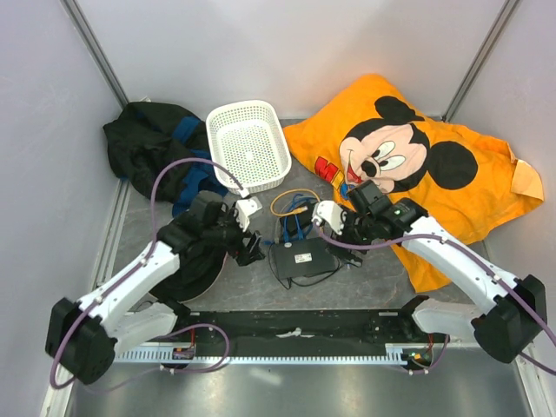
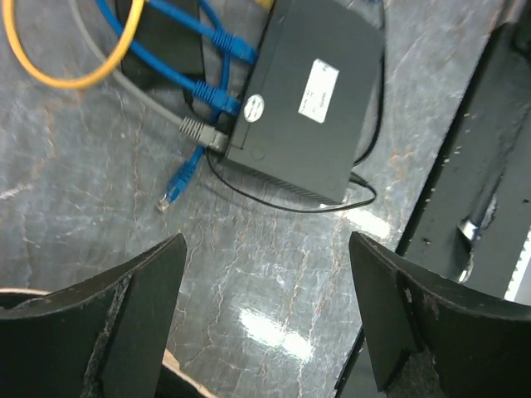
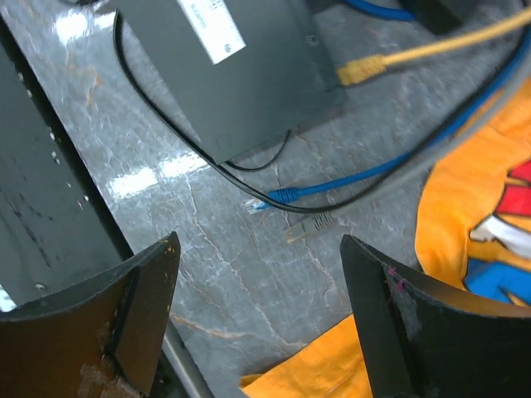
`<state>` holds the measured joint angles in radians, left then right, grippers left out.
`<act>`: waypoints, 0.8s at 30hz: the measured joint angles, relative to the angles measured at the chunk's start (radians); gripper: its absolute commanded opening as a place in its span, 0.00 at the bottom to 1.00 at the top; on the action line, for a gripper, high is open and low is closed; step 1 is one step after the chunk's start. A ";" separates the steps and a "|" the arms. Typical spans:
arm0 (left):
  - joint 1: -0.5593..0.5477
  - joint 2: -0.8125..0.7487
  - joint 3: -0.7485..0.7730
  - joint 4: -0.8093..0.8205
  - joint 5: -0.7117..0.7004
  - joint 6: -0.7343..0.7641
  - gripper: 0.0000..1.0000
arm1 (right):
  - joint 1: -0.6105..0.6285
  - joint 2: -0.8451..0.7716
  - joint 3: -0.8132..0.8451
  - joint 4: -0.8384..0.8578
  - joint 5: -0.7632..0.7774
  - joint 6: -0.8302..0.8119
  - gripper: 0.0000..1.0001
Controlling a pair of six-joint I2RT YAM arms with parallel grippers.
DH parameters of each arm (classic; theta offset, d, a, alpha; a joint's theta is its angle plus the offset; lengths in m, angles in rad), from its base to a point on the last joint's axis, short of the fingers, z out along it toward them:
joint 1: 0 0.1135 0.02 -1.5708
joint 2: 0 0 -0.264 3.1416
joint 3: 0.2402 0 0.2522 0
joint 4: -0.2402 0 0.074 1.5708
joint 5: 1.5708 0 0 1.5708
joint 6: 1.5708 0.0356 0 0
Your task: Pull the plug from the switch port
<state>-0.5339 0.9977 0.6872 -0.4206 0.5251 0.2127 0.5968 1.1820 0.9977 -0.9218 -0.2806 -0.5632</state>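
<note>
Next, I turn the switch with my right gripper until its plugs face my left gripper and hold it still, because the switch's plugged edge (image 1: pixel 293 241) faces the white basket.
The flat black switch (image 1: pixel 301 257) with a white label lies on the grey table between my two grippers. In the left wrist view the switch (image 2: pixel 307 99) has two blue plugs (image 2: pixel 222 98) and a grey plug (image 2: pixel 199 131) seated in its edge; a loose blue plug (image 2: pixel 172 192) lies on the table. In the right wrist view a yellow plug (image 3: pixel 358 71) sits in the switch's (image 3: pixel 249 75) edge. A loose blue plug (image 3: pixel 274 199) and a loose grey plug (image 3: pixel 311 225) lie nearby. My left gripper (image 1: pixel 249 249) (image 2: pixel 265 274) and right gripper (image 1: pixel 340 233) (image 3: pixel 259 265) are open and empty.
An orange Mickey Mouse cloth (image 1: pixel 417 165) lies right of the switch, close under my right arm. A white basket (image 1: pixel 249 143) and dark clothing (image 1: pixel 152 143) sit at the back left. A black rail (image 1: pixel 304 326) runs along the near edge. Yellow and blue cables (image 1: pixel 291 213) loop behind the switch.
</note>
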 measured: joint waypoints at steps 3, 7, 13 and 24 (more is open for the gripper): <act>-0.002 0.089 0.006 0.039 -0.030 -0.062 0.88 | 0.059 0.020 -0.032 0.031 0.033 -0.040 0.95; -0.002 0.137 0.006 0.103 -0.023 -0.192 0.89 | 0.103 0.066 -0.066 0.111 0.069 -0.058 0.98; 0.010 0.249 0.006 0.206 -0.015 -0.367 0.87 | 0.130 0.177 -0.077 0.267 0.105 -0.038 0.98; 0.405 0.371 0.191 -0.150 -0.190 -0.542 0.83 | 0.185 0.288 -0.084 0.438 0.181 -0.004 0.98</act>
<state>-0.1287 1.3685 0.8780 -0.5705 0.3355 -0.3290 0.7815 1.4704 0.9138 -0.4839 -0.0998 -0.5671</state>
